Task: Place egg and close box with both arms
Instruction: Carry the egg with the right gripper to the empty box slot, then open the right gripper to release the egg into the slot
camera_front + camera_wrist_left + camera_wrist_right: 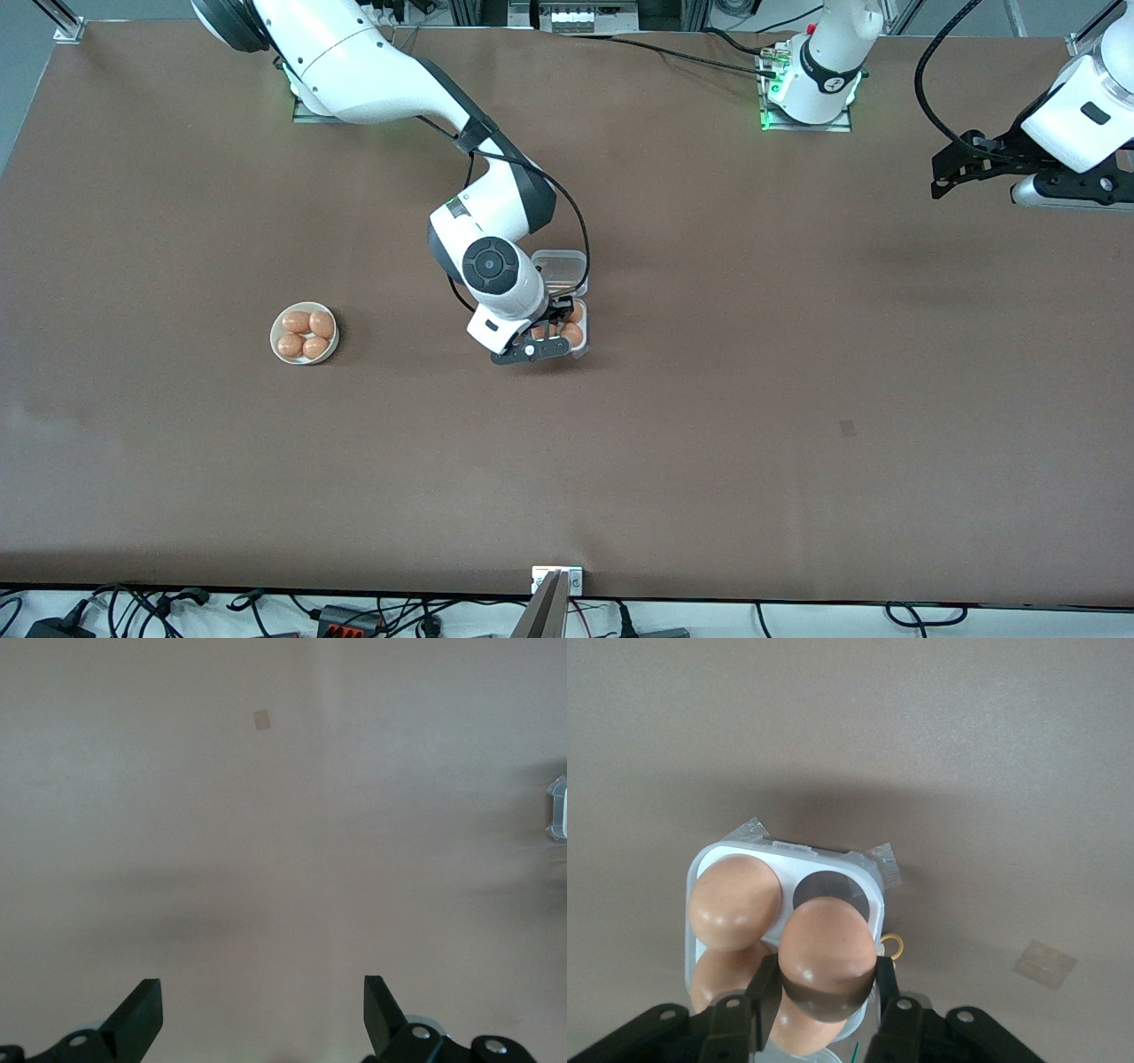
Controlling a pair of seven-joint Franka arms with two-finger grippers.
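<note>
The clear lid (559, 269) is folded back along the tray's edge (578, 297), so it will swing over the eggs and stay down when the robot pushes it.
The box (580, 347) sits mid-table with its clear lid (563, 268) folded open toward the robots' bases. My right gripper (551, 331) is over its white tray. In the right wrist view, the right gripper (824, 964) is shut on an orange-brown egg (824, 935) just above the tray (696, 870). Three eggs (735, 901) fill cells in the tray, and one dark cell (833, 889) is empty. My left gripper (941, 175) waits open and empty, high over the left arm's end of the table, and its view (261, 988) shows bare table and an edge of the box at the right.
A round white bowl (275, 335) with several more eggs stands toward the right arm's end of the table. A small tape patch (848, 428) lies on the brown table nearer the front camera. A small yellow ring (891, 945) lies beside the tray.
</note>
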